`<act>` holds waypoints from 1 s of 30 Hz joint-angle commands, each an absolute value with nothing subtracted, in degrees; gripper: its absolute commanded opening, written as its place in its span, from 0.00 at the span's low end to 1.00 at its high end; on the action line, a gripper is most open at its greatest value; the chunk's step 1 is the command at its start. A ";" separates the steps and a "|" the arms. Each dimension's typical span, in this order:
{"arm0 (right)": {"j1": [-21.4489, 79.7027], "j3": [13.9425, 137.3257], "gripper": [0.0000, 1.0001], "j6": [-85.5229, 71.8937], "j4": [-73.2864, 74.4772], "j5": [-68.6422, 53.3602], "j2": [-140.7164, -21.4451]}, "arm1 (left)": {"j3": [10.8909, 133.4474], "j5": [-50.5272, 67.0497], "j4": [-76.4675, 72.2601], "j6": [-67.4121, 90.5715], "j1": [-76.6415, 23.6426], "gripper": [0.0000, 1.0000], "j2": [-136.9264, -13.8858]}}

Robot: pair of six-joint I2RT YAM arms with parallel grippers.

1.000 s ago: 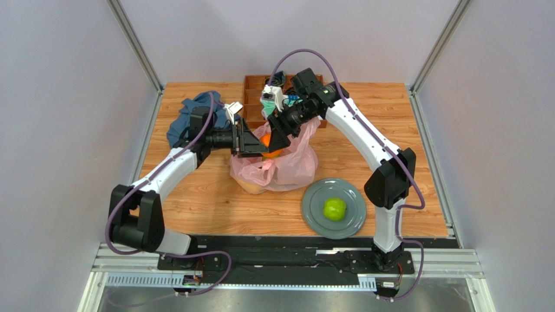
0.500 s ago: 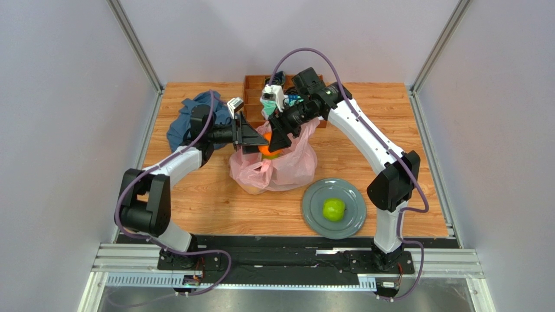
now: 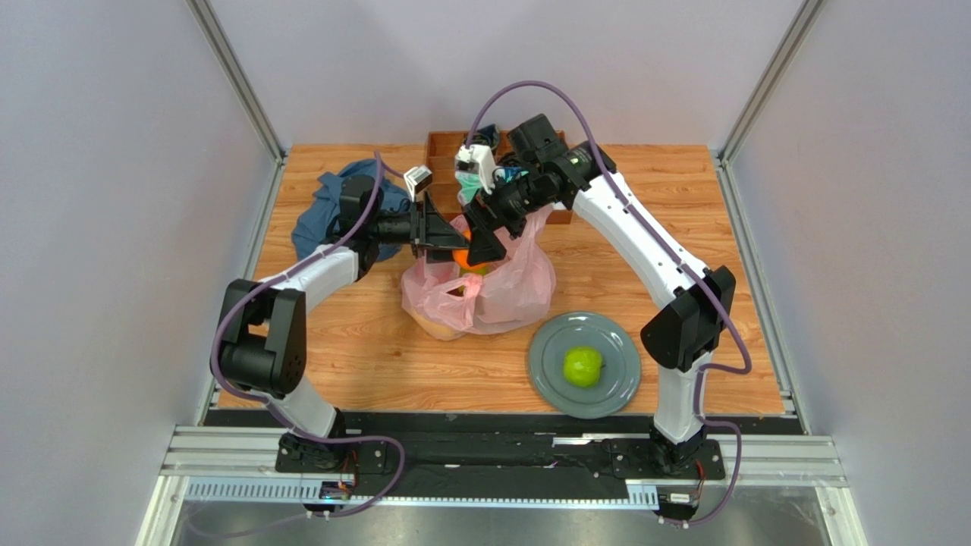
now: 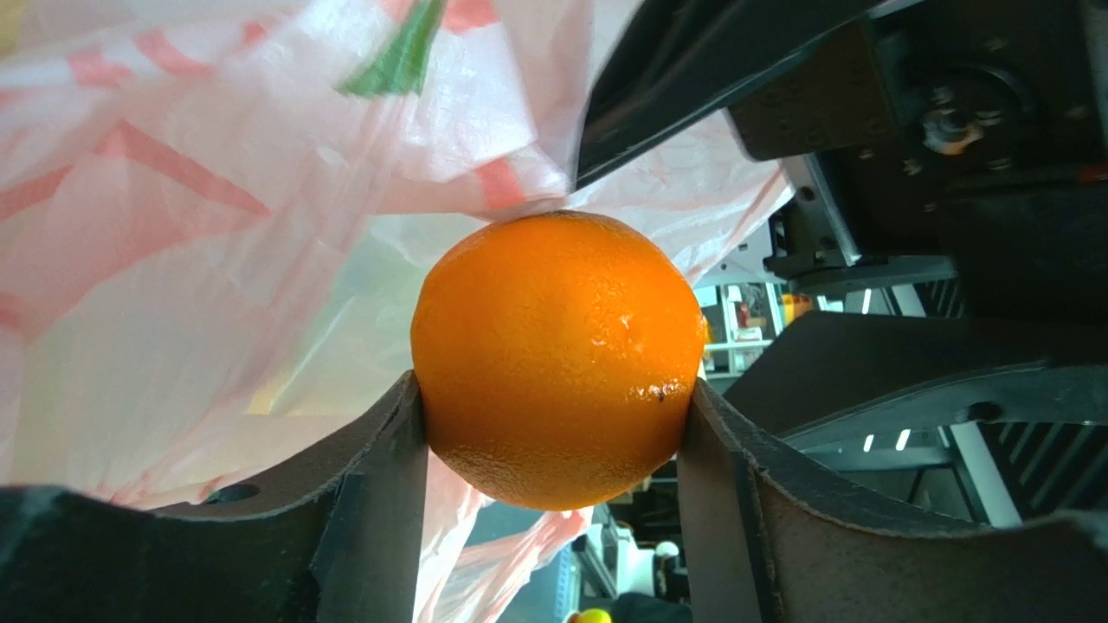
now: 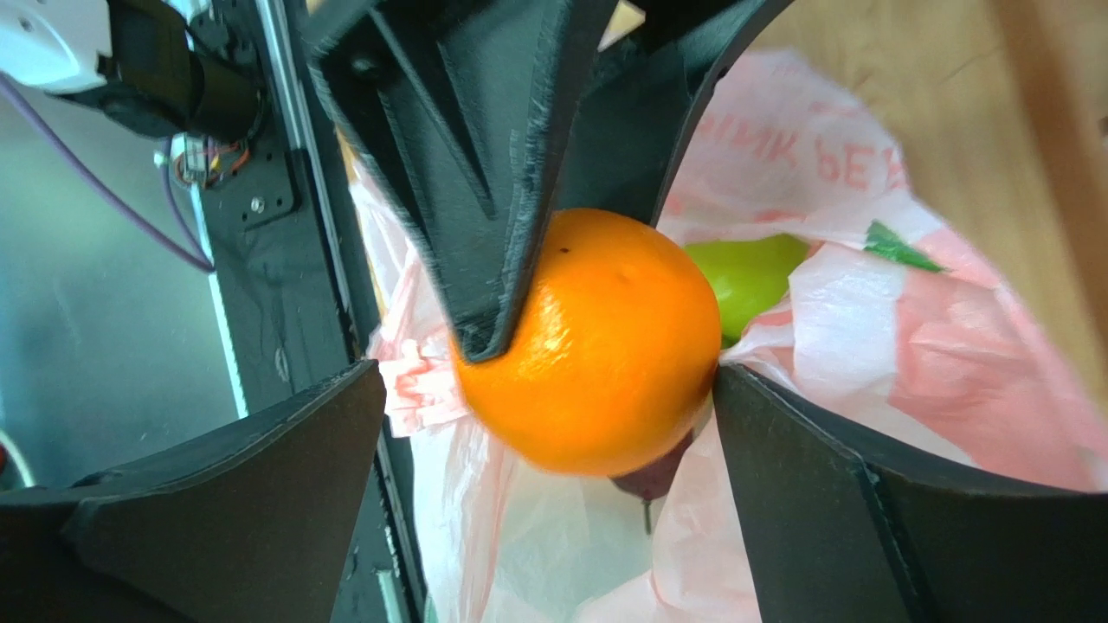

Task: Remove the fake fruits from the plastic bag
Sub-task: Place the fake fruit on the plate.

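Note:
My right gripper should close around the sides of the orange in my left gripper [image 3: 462,258] and carry it to the grey plate [image 3: 619,366], because the orange is far from the plate.
My left gripper [image 3: 448,241] is shut on the orange [image 3: 465,259] and holds it just above the mouth of the pink plastic bag [image 3: 496,294]. In the left wrist view the orange [image 4: 559,357] sits squeezed between both fingers, with the bag [image 4: 195,234] behind it. My right gripper [image 3: 481,239] is open, its jaws wide on either side of the orange [image 5: 592,344]; there is a gap on one side. Inside the bag [image 5: 897,338] lie a green fruit [image 5: 752,279] and a dark plum [image 5: 657,474]. A green apple [image 3: 584,366] lies on the grey plate [image 3: 545,341].
A blue cloth [image 3: 325,211] lies at the back left. A wooden compartment tray [image 3: 445,159] stands at the back centre, with teal-and-white socks [image 3: 471,182] in it. The plate is at the front right of the bag.
My left gripper has lifted the orange a little up and toward the back, its elbow swinging inward. The right gripper has stayed open around the orange.

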State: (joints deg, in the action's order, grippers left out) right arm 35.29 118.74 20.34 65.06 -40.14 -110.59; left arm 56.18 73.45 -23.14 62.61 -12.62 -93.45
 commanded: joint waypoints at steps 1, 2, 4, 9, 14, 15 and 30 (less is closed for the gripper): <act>35.60 128.30 1.00 20.74 64.16 -39.20 -107.24 | 58.89 70.92 -22.59 59.50 -9.85 0.00 -92.29; 35.33 128.84 1.00 22.57 64.16 -38.68 -106.53 | 58.63 71.19 -22.33 59.50 -8.36 0.00 -91.94; 35.42 127.11 1.00 25.30 63.55 -38.14 -103.64 | 58.45 72.85 -22.32 59.85 -7.04 0.00 -91.24; 36.91 114.01 0.99 35.13 54.33 -38.15 -96.60 | 59.15 78.31 -25.74 65.20 -5.89 0.00 -91.84; 41.92 106.01 1.00 43.94 47.93 -33.23 -94.05 | 59.50 80.86 -29.36 68.81 -5.89 0.00 -91.85; 42.18 104.34 1.00 44.47 46.68 -32.70 -93.87 | 59.50 81.03 -29.36 69.08 -5.89 0.00 -91.76; 44.12 101.52 0.99 48.60 38.50 -26.37 -97.56 | 57.31 84.02 -29.09 69.52 -7.12 0.00 -88.95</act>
